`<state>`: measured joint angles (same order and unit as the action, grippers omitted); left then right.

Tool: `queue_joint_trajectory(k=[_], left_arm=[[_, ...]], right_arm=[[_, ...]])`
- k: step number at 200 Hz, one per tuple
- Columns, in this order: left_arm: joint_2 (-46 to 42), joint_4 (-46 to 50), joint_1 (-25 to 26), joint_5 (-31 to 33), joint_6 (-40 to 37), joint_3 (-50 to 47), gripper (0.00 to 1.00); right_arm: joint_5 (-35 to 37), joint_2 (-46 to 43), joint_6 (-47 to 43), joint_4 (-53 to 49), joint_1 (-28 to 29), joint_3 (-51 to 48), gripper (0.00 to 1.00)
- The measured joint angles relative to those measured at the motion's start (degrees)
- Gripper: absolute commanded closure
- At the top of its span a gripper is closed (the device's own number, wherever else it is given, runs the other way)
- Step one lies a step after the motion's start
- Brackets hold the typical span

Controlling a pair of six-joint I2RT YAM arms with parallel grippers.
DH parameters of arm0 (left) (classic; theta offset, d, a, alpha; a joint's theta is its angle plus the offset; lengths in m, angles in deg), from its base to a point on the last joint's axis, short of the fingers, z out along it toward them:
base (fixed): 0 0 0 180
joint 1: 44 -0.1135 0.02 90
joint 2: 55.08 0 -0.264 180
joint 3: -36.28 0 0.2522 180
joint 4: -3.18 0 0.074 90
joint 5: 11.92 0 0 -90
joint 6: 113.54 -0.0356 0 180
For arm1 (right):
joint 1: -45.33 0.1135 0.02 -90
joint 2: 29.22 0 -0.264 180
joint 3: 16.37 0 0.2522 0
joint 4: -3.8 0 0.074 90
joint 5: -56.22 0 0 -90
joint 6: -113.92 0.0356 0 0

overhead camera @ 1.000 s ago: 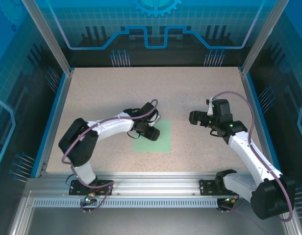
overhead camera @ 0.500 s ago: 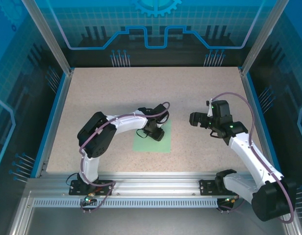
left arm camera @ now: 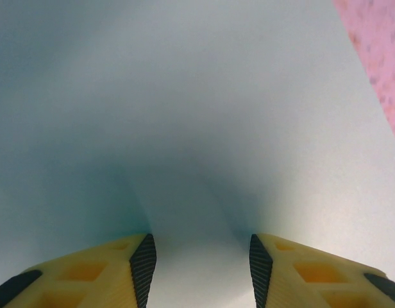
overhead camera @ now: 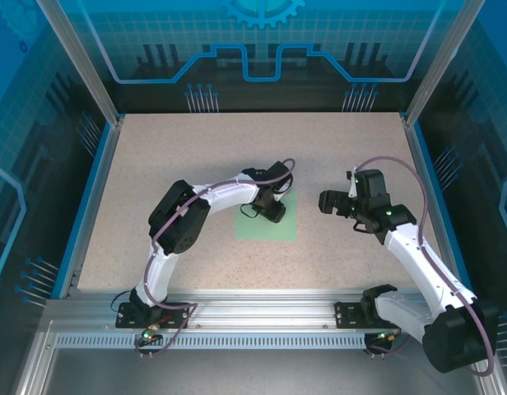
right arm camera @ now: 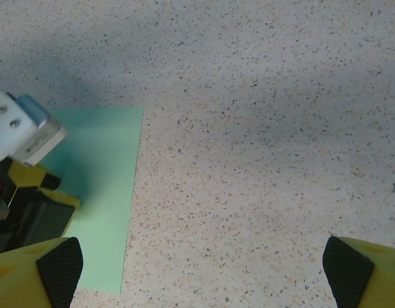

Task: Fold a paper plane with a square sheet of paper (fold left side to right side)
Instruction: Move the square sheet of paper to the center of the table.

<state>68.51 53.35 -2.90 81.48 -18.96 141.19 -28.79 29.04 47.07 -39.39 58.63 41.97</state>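
My left gripper rests on the sheet's flat middle [left arm camera: 199,256], so next I back it to the edge [overhead camera: 239,227] nearest its arm while my right gripper presses on the sheet.
The square sheet of paper [overhead camera: 280,230] lies flat on the speckled table, a little right of centre. My left gripper [overhead camera: 273,211] stands on its upper left part, jaws partly apart. In the left wrist view its gripper [left arm camera: 199,249] has both black pads [left arm camera: 143,264] down on the pale paper [left arm camera: 197,96], which rises slightly between them; nothing is pinched. My right gripper [overhead camera: 324,202] hovers just right of the sheet, wide open and empty. The right wrist view has that gripper [right arm camera: 202,266] over bare table, with the paper's right edge [right arm camera: 114,173] and the left gripper [right arm camera: 27,192] at its left.
The speckled table [overhead camera: 237,156] is bounded by blue rails left [overhead camera: 89,197] and right [overhead camera: 430,197]. An aluminium rail [overhead camera: 253,309] carrying both arm bases runs along the near edge. Bare tabletop [right arm camera: 261,128] lies under the right gripper.
The left arm has stretched rightwards and its jaws have narrowed a little. The paper has slid right with it, closer to the right gripper. The right arm has barely moved.
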Motion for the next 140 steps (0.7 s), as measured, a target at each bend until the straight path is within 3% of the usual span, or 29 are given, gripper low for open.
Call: queue_joint_trajectory(k=[32, 77, 105, 140], left_arm=[[2.6, 0.4, -1.4, -0.7, -1.1, 4.4, 0.52], [1.2, 0.6, -2.2, -2.4, -1.5, 3.3, 0.44], [-7.0, -0.1, -3.8, -5.5, 0.6, -3.5, 0.39], [-19.5, -3.8, -10.2, -11.9, 5.6, -13.5, 0.37]], right_arm=[[0.3, -0.5, 0.0, -0.2, 0.3, 0.0, 0.00], [0.4, 0.9, 0.4, 0.3, 1.2, 0.0, 0.00], [0.4, 5.6, 0.9, 1.6, 3.6, 0.1, 0.00], [0.7, 14.6, 1.3, 3.4, 7.0, 2.9, 0.00]])
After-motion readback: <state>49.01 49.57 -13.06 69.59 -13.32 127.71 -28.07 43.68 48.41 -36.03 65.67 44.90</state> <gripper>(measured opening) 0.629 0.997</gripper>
